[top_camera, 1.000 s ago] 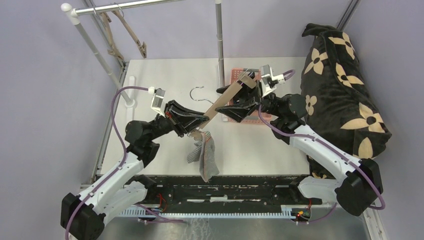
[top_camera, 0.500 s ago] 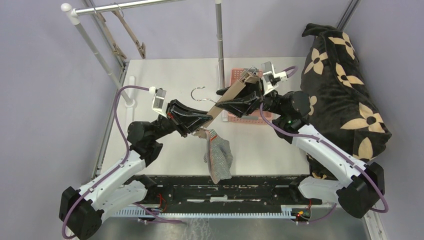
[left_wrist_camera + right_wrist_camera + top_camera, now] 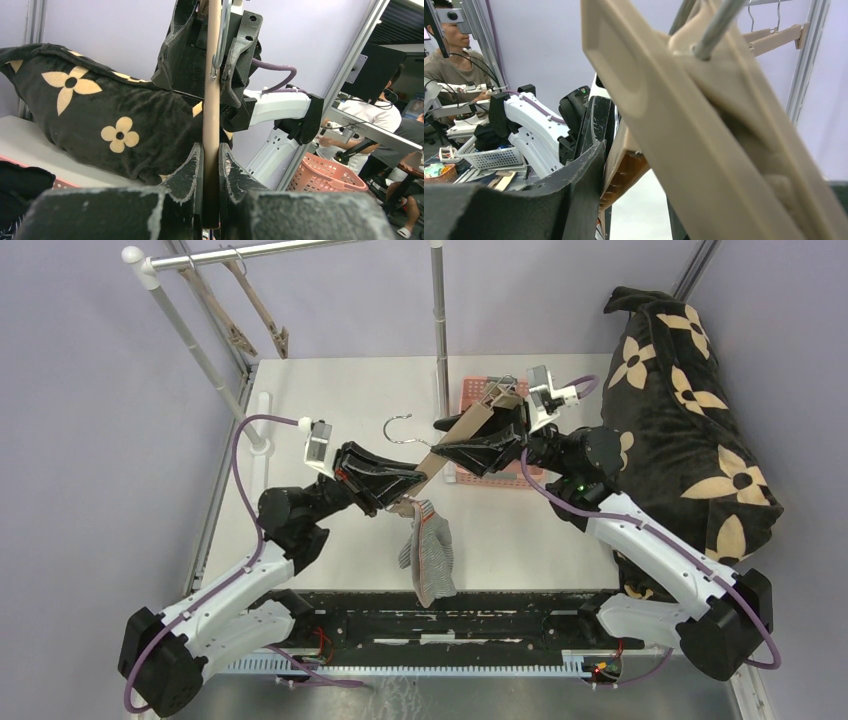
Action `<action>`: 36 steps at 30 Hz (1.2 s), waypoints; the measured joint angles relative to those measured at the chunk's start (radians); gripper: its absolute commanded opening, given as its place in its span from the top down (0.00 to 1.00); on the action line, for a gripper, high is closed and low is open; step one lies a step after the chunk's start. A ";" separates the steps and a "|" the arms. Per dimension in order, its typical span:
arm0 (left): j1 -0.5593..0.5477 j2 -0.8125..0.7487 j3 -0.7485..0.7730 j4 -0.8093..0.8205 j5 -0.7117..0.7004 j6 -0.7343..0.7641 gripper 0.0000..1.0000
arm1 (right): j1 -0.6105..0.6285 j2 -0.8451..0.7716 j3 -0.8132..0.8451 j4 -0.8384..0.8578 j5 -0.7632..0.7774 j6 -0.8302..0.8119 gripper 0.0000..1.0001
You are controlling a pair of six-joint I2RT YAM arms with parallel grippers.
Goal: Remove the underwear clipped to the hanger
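Observation:
My right gripper has the upper clip (image 3: 501, 396) deep in its open fingers, so it should next move back and close squarely on the bar (image 3: 468, 424) below the clip.
A tan clip hanger (image 3: 480, 410) is held tilted above the table between both arms. My left gripper (image 3: 408, 483) is shut on its lower end; in the left wrist view the bar (image 3: 211, 100) stands squeezed between my fingers (image 3: 187, 172). My right gripper (image 3: 447, 448) is open around the upper part, with one finger (image 3: 591, 165) against the bar (image 3: 649, 100). The grey-and-white striped underwear (image 3: 430, 555) hangs from the clip at the low end. A black cloth (image 3: 22, 182) lies low at the left of the left wrist view. The navy briefs are not clearly in view.
A pink basket (image 3: 472, 397) stands on the table behind my right gripper. A large black cushion with tan flowers (image 3: 690, 410) fills the right side. A rail (image 3: 250, 252) at the back left carries more tan hangers (image 3: 250, 310). An upright pole (image 3: 440, 320) stands just left of the basket.
The left arm has shifted the hanger slightly right and the right gripper has barely moved, still over the basket. The striped underwear swung right, then part of the way back.

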 measured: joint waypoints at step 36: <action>-0.092 0.131 -0.118 0.329 -0.230 -0.030 0.97 | 0.028 0.022 -0.076 0.208 0.225 0.004 0.65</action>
